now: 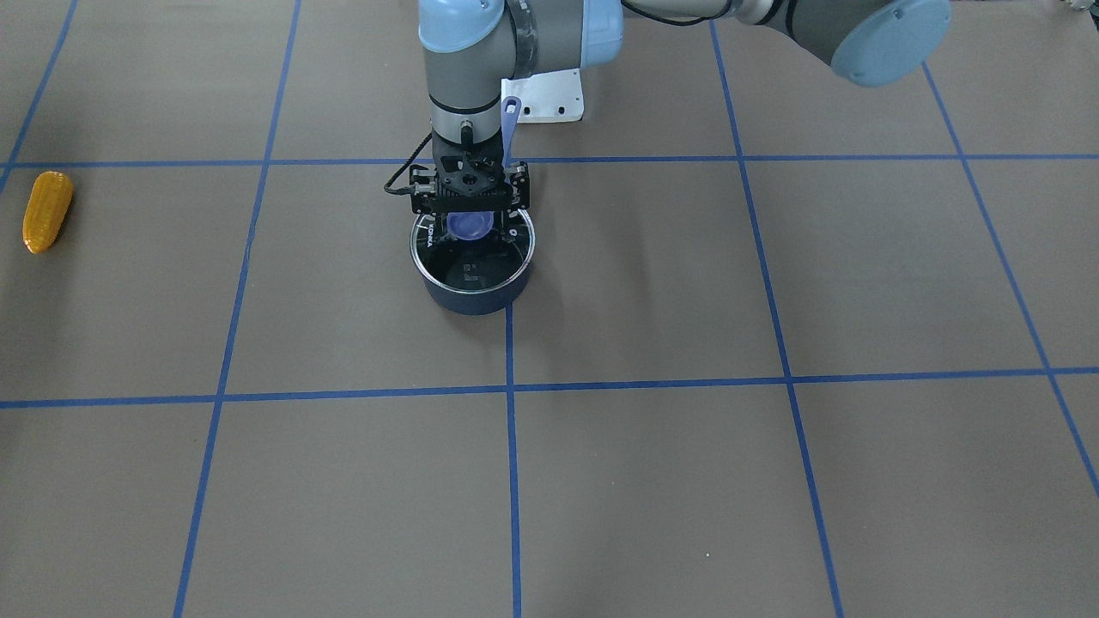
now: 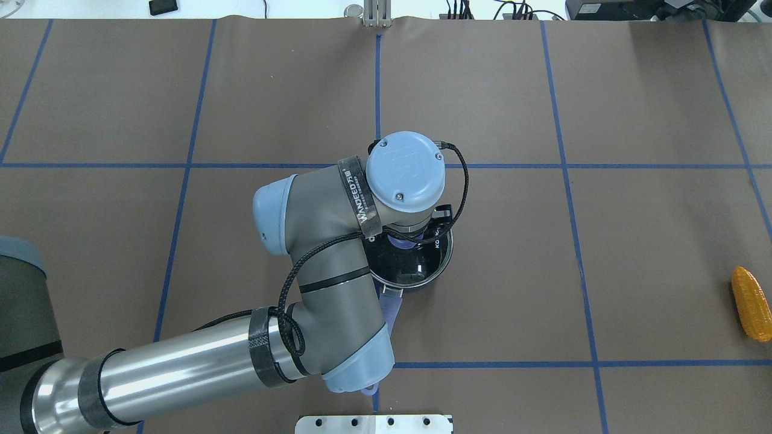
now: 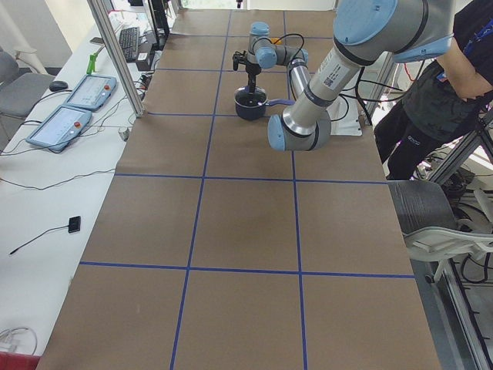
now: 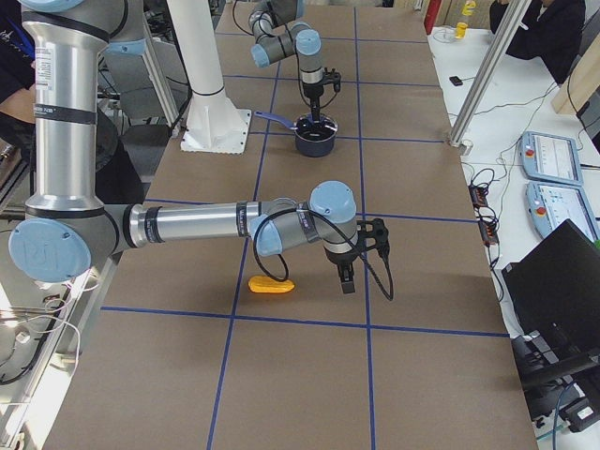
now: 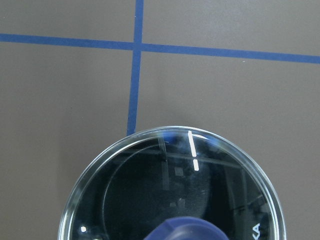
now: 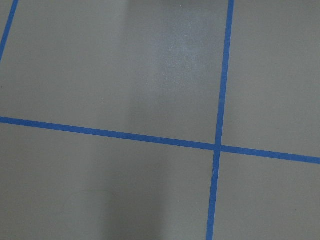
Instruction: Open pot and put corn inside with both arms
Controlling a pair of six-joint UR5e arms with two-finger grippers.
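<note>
I see only plain dark through the glass lid [image 1: 474, 269]. The dark blue pot [image 1: 474, 300] should be empty when I raise the lid.
The dark blue pot [image 1: 472, 287] stands mid-table with its glass lid [image 1: 506, 249] on it and its periwinkle handle [image 1: 510, 129] towards the robot base. My left gripper [image 1: 470, 206] hangs straight down over the lid's blue knob [image 1: 470, 227], with its jaws spread on either side of it. The knob also shows at the bottom of the left wrist view [image 5: 182, 231]. The corn [image 1: 47, 210] lies far off on the robot's right side [image 2: 751, 304]. My right gripper [image 4: 349, 272] hovers just beside the corn [image 4: 270, 284]; I cannot tell if it is open.
The white base block [image 2: 374, 424] sits at the robot's edge behind the pot handle [image 2: 389, 313]. Blue tape lines grid the brown table. A person [image 3: 431, 92] stands by the robot's base. Control pendants [image 4: 548, 155] lie on a side bench.
</note>
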